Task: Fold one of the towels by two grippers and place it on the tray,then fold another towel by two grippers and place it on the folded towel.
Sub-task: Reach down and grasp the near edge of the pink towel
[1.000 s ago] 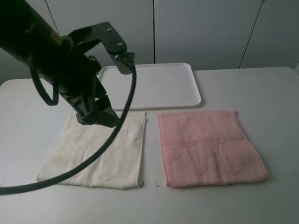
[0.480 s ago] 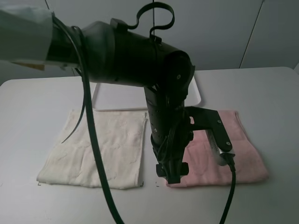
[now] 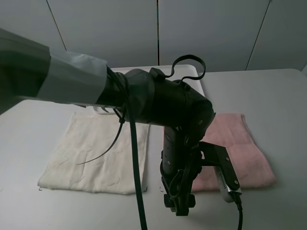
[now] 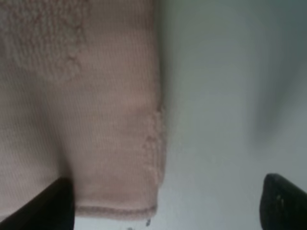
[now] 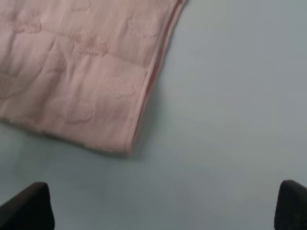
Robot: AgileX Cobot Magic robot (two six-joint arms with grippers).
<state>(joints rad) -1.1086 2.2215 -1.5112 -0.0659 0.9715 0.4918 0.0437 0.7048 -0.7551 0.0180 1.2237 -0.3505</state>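
Note:
My right gripper still has some way to go to the pink towel's other near corner. So my left gripper should stay open around its own corner and wait until both grippers can grip.
The pale pink towel lies flat on the table's right half, and the cream-white towel lies flat to its left. My left arm reaches across the middle. Its left gripper hangs open over the pink towel's near left corner. In the left wrist view that towel corner sits between the spread black fingertips of the left gripper. The right gripper is open above bare table beside another corner of the pink towel. The arm hides most of the white tray at the back.
The grey-white table runs to the right and to the near edge. A black cable from the left arm hangs over the cream towel's right edge. The right arm is out of the exterior high view.
The left arm has swung from above the cream towel's far side, rightward and nearer, to the pink towel's near left corner. Both towels lie as before.

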